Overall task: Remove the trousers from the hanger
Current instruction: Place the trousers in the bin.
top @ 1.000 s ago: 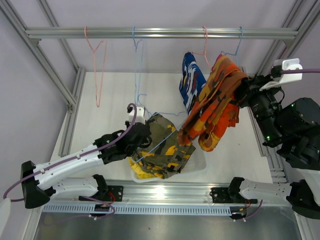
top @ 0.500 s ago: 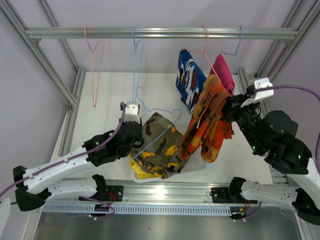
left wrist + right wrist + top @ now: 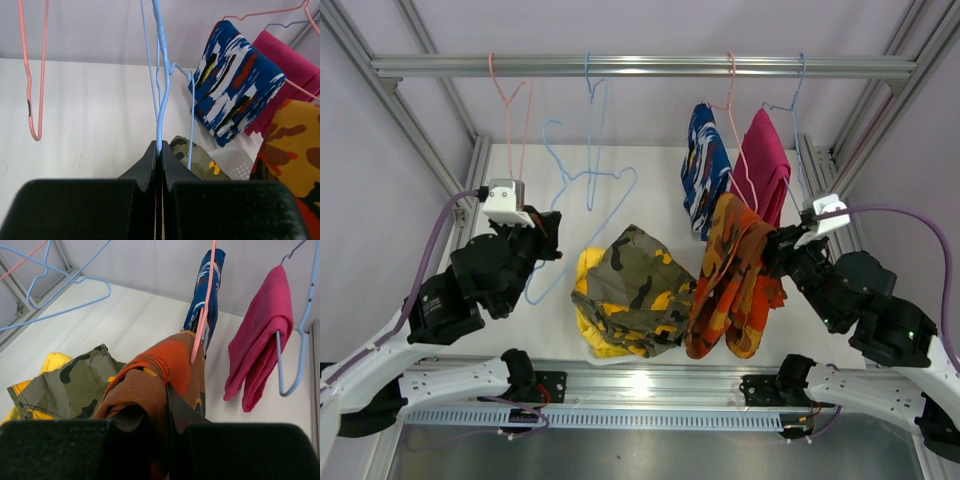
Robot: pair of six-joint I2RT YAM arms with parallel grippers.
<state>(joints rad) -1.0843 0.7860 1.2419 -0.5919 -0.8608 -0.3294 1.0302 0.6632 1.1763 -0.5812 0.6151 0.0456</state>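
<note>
The orange-black trousers (image 3: 728, 265) are hanging clear of the light blue hanger and next to the pink hanger. My right gripper should therefore swing them left onto the camouflage trousers (image 3: 635, 283).
My left gripper (image 3: 546, 232) is shut on a loose light blue hanger (image 3: 160, 135) and holds it up at the left, apart from any garment; the jaws also show in the left wrist view (image 3: 159, 146). My right gripper (image 3: 772, 250) is shut on the orange-black trousers (image 3: 732, 285), which hang down over the front of the table; its jaws show in the right wrist view (image 3: 164, 390). A pink hanger wire (image 3: 201, 335) runs down to their top. The blue-white-red trousers (image 3: 705, 165) and the magenta trousers (image 3: 765, 160) hang from the rail. The camouflage trousers (image 3: 638, 285) lie on the yellow trousers (image 3: 586, 320).
An empty pink hanger (image 3: 510, 110) and an empty blue hanger (image 3: 592, 110) hang from the metal rail (image 3: 640, 66). A clear bin (image 3: 235, 165) lies under the dropped garments. Frame posts stand at both sides.
My left gripper rose and moved left with the blue hanger, clear of the camouflage trousers. My right gripper moved down and left with the orange-black trousers, uncovering the magenta pair.
</note>
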